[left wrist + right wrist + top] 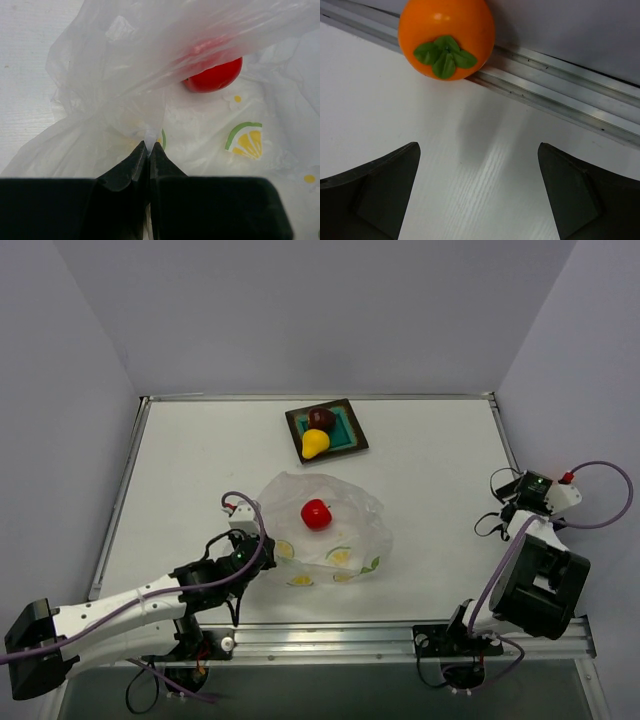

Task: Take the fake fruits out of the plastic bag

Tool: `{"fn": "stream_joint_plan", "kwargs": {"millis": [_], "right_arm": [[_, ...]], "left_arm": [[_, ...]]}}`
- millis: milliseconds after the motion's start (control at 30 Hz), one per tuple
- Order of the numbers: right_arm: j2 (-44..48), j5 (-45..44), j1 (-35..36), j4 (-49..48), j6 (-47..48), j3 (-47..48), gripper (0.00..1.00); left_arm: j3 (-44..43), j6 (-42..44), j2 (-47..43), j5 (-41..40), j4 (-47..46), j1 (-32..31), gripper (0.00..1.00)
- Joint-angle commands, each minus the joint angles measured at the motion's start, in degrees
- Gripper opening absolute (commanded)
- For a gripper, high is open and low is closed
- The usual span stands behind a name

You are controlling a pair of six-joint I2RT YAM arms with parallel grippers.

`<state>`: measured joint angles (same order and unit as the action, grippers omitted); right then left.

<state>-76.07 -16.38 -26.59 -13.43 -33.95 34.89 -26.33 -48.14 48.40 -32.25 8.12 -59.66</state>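
Note:
My right gripper should keep going toward the rail [512, 80] until the orange fruit [447, 39] is between its fingers, because the way from its open fingers to the fruit is clear.
The plastic bag [340, 540], clear film printed with lemon slices, lies crumpled mid-table. A bright red round fruit [316, 513] rests inside it, seen through the film in the left wrist view as the red fruit [214, 75]. My left gripper [149, 145] is shut, pinching a fold of the bag [125, 75] at its near-left edge. A maroon fruit [321, 418] and a yellow pear [315, 443] sit on the teal plate [352, 426]. An orange fruit [446, 37] with green leaves lies against the table's rail, ahead of my open right gripper [477, 147], which holds nothing.
A metal rail [560, 95] borders the table just behind the orange fruit. The right arm [535, 575] is folded up at the table's right edge. Grey walls stand on the left, the right and at the back.

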Motion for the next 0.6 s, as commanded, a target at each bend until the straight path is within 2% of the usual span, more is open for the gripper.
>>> {"fn": "stream_joint_plan", "kwargs": {"millis": [0, 233, 433, 567], "right_arm": [[-6.96, 8.19, -1.80, -4.93, -1.38, 3.68, 1.00], [-12.78, 4.34, -2.50, -7.39, -2.78, 9.66, 1.00], [-15.77, -0.13, -2.41, -15.29, -5.07, 8.35, 1.00], [-20.68, -2.77, -2.15, -14.87, -4.89, 11.94, 1.00]], "left_arm": [[-1.89, 1.56, -0.85, 1.84, -1.79, -0.46, 0.02], [-1.18, 0.94, -0.15, 2.10, -2.49, -0.63, 0.02], [-1.18, 2.78, 1.96, 2.80, -5.65, -0.63, 0.02], [-0.39, 4.72, 2.05, 3.60, -8.89, -0.63, 0.02]]}}
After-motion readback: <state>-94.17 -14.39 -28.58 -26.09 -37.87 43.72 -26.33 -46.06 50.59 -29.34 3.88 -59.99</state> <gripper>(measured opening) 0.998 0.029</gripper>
